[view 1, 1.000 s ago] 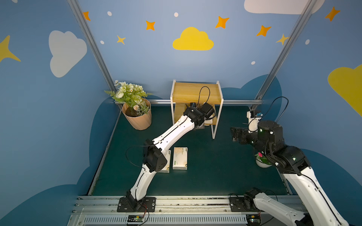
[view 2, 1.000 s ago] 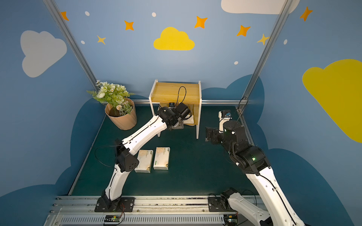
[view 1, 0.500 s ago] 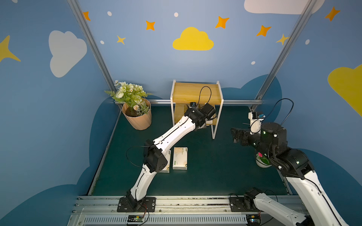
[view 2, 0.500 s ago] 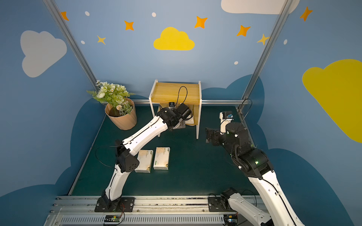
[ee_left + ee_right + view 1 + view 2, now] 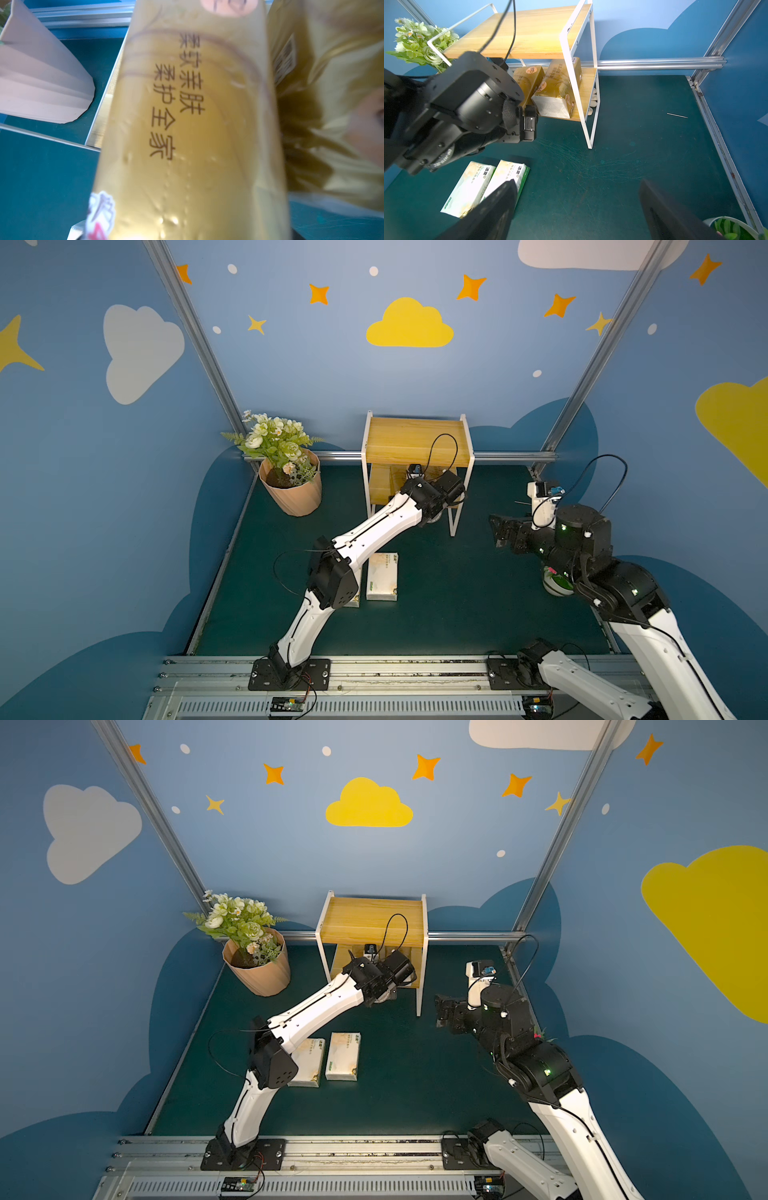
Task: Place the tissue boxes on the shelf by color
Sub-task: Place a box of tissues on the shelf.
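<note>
The gold box at my left gripper sticks out past the lower board's front edge (image 5: pixel 94 146), so the gripper should move back, close and push the box's end (image 5: pixel 188 232) in.
The shelf (image 5: pixel 415 439) (image 5: pixel 370 919) stands at the back of the mat. Two gold tissue boxes (image 5: pixel 529 81) (image 5: pixel 558 87) lie on its lower board, the right one tilted. My left arm (image 5: pixel 386 522) reaches under the top board. Its gripper (image 5: pixel 529 122) is right at the gold boxes, fingers hidden. One gold box (image 5: pixel 187 124) fills the left wrist view, with another (image 5: pixel 332 62) beside it. Two cream-white tissue boxes (image 5: pixel 344 1056) (image 5: pixel 309 1063) lie side by side on the mat. My right gripper (image 5: pixel 577 207) (image 5: pixel 498 531) hovers open and empty to the right of the shelf.
A peach flowerpot (image 5: pixel 293 493) with white flowers stands left of the shelf. A small white pot (image 5: pixel 557 583) with a green plant sits by the right edge under my right arm. A thin stick (image 5: pixel 677 115) lies on the mat near the right rail (image 5: pixel 716 133).
My right arm has drifted slightly toward the front right. The left arm has drawn back a little at the shelf's lower board, shifting toward the front right.
</note>
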`<state>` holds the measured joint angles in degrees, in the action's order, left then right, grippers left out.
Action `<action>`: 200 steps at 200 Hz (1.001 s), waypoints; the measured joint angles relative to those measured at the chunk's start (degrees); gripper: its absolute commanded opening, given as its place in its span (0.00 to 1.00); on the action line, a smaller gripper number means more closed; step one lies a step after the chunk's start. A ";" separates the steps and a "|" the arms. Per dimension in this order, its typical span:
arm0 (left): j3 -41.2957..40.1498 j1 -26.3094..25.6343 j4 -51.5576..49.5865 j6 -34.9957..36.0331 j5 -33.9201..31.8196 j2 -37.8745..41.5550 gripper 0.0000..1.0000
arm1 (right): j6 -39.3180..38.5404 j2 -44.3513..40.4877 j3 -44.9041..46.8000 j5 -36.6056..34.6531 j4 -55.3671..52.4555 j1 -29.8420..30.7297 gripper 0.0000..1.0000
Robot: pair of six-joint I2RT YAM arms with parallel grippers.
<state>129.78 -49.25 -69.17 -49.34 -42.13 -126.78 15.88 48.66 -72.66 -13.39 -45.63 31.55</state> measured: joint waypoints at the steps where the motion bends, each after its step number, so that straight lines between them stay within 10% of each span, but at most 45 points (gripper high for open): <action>1: -0.15 -0.02 -0.04 0.00 0.04 0.00 1.00 | 0.00 0.00 0.02 0.00 0.00 0.02 0.98; 200: -13.03 -4.15 4.22 -0.02 -4.17 8.76 1.00 | 0.13 0.50 1.01 0.61 0.96 2.10 0.98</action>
<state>116.75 -53.41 -64.95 -49.36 -46.30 -118.02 16.01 49.17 -71.66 -12.78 -44.66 33.65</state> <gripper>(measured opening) 0.999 0.982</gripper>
